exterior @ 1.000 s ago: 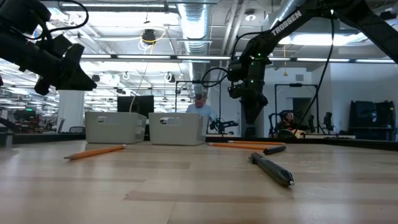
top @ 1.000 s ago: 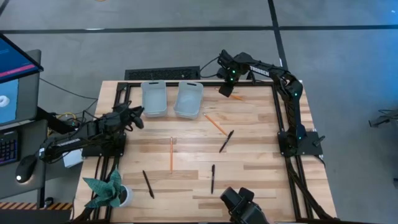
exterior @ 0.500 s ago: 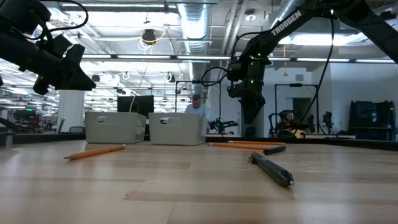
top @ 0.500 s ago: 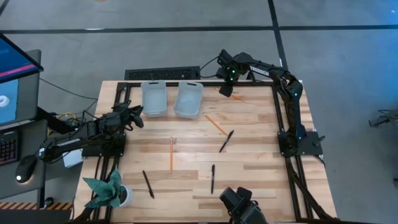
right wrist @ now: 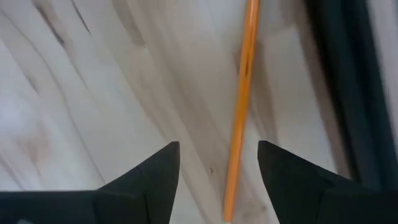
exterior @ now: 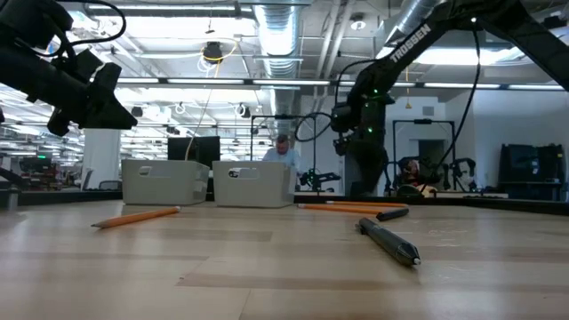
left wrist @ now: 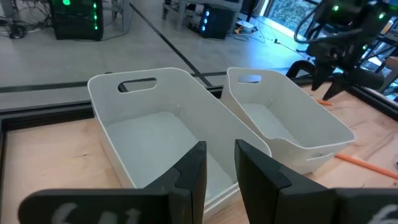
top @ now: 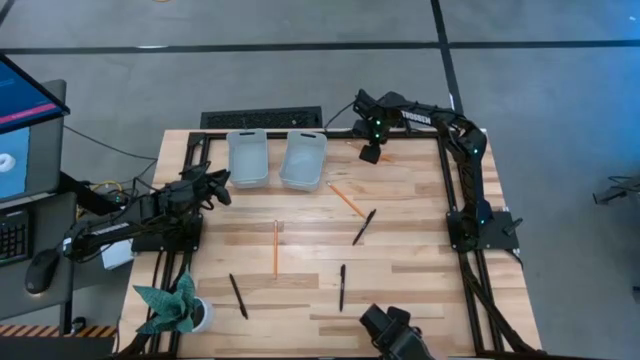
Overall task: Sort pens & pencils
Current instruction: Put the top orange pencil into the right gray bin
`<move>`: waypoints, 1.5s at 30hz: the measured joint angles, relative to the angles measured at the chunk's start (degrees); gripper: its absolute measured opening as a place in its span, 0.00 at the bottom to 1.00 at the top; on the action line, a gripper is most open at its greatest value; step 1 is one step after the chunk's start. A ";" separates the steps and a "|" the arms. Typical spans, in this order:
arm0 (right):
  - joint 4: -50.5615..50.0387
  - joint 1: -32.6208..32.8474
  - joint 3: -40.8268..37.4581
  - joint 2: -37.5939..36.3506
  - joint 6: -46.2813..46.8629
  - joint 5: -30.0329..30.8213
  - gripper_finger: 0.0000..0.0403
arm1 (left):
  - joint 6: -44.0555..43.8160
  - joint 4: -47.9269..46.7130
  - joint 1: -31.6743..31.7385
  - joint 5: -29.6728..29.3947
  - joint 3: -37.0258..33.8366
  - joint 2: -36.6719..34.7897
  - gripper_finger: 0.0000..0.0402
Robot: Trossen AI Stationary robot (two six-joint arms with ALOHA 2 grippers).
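Observation:
The far pencil runs between the spread fingers, clear of the black bar, so my right gripper should continue to go down until it closes on the pencil's body.
Three orange pencils lie flat on the table: one by the far edge, one right of the bins, one mid-table. Three black pens lie nearer. My right gripper is open, pointing down over the far pencil, which runs up between its spread fingers on the wood. My left gripper hovers open by the left bin, its fingers narrowly apart.
Two white bins stand side by side at the far edge. A black frame rail runs close beside the far pencil. A potted plant sits at the near left corner. A person shows behind the table.
My right gripper has dropped toward the table and shifted slightly toward the near and right edges, coming down over the far pencil. The pens, the pencils and my left arm have stayed put.

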 joint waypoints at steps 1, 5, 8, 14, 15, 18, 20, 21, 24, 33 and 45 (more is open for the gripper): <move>0.06 -0.09 -0.56 0.01 -0.01 0.04 0.59 | 0.00 0.00 -0.01 0.00 0.00 0.00 0.18; 1.75 -0.61 -2.73 0.01 -0.37 0.18 0.59 | -0.02 0.00 0.00 0.00 0.00 0.01 0.18; 3.02 -0.82 -4.11 0.01 -0.44 1.34 0.59 | -0.07 0.00 -0.01 0.00 0.00 0.01 0.18; 5.15 -1.37 -6.58 0.05 -0.61 3.81 0.59 | -1.42 0.00 0.00 0.00 0.00 -0.01 0.18; 5.37 -1.44 -6.89 -0.02 -0.56 4.32 0.58 | -1.45 0.00 0.00 0.00 0.00 0.00 0.18; 6.18 -1.44 -8.10 -0.30 -1.45 4.65 0.53 | -1.49 0.00 -0.01 -0.02 0.00 -0.01 0.18; 6.29 -1.44 -8.55 -0.34 -1.73 4.58 0.49 | -1.51 0.00 0.01 -0.04 0.00 -0.01 0.18; 6.25 -1.44 -8.55 -0.34 -1.77 4.55 0.47 | -1.51 0.00 -0.01 -0.04 0.00 0.01 0.18; 6.34 -1.44 -8.61 -0.32 -1.94 4.55 0.39 | -1.51 0.00 0.01 -0.07 0.00 0.00 0.18; 6.25 -1.29 -8.71 -0.21 -2.03 4.56 0.18 | -2.60 0.00 0.01 -0.14 -0.02 0.02 0.18; 6.27 -1.19 -8.77 -0.10 -2.00 4.60 0.12 | -2.82 0.00 0.00 -0.20 -0.02 0.01 0.18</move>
